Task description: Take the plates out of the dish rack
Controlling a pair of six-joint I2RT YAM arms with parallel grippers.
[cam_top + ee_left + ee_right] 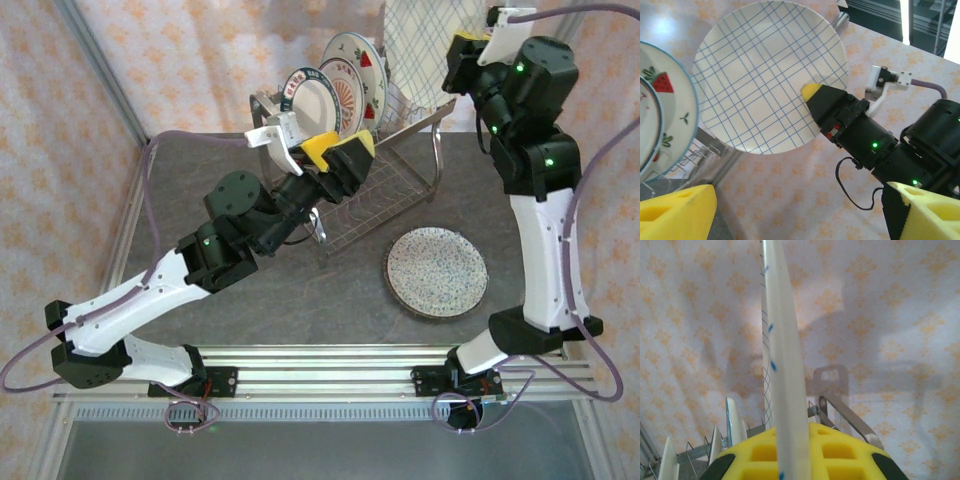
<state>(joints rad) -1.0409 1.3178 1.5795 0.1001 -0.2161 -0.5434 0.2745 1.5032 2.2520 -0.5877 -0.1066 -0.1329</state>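
Note:
The plaid-lined plate (760, 75) is held by one side in my right gripper with its lower rim (757, 151) free, so my left gripper should keep moving closer until it closes there.
My right gripper (458, 52) is shut on the rim of a plaid-lined plate (415, 45), which it holds upright at the far right end of the dish rack (385, 190). In the right wrist view this plate (785, 365) stands edge-on between the yellow pads (840, 455). In the left wrist view the right gripper's yellow fingertip (811, 90) lies on the plate's face (765, 75). A strawberry-print plate (357, 75) and a small dark-rimmed white plate (305, 97) stand in the rack. My left gripper (338, 152) hovers open over the rack, with nothing between its fingers (675, 212).
A speckled plate (437, 272) lies flat on the grey table right of the rack. Patterned cloth walls (200, 60) close in the back and sides. More upright plates (732, 427) show to the left of the held one.

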